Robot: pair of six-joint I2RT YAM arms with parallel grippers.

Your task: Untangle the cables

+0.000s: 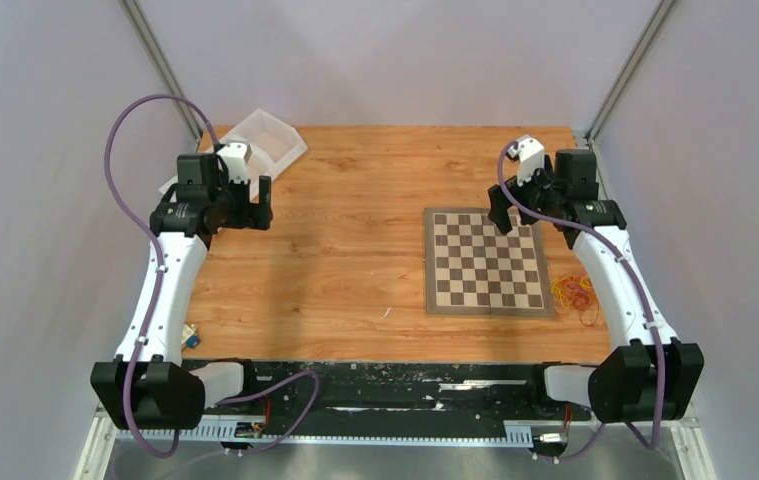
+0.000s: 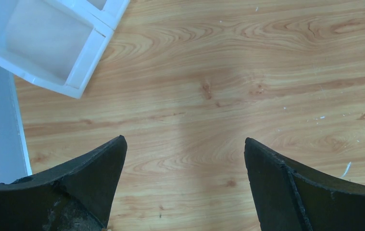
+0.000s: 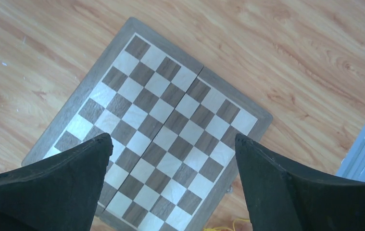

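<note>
My right gripper should first carry the cables (image 1: 575,295) to the open wood (image 1: 367,255) beside the chessboard, because the cables lie beyond the chessboard, out of reach of my left gripper.
The cables (image 1: 573,293) are a small tangled bunch of thin yellow, orange and red strands lying on the wood table just right of the chessboard (image 1: 486,261), near the right arm. A yellow strand end (image 3: 228,225) shows at the bottom edge of the right wrist view. My right gripper (image 1: 503,212) is open and empty, raised over the chessboard's far right corner, well behind the cables. It also shows in the right wrist view (image 3: 173,144). My left gripper (image 1: 260,205) is open and empty above bare wood at the far left, and shows in the left wrist view (image 2: 185,147).
A white tray (image 1: 263,143) lies at the far left corner, also in the left wrist view (image 2: 50,43). A small blue and yellow object (image 1: 190,337) lies by the left arm. Grey walls enclose the table on three sides.
</note>
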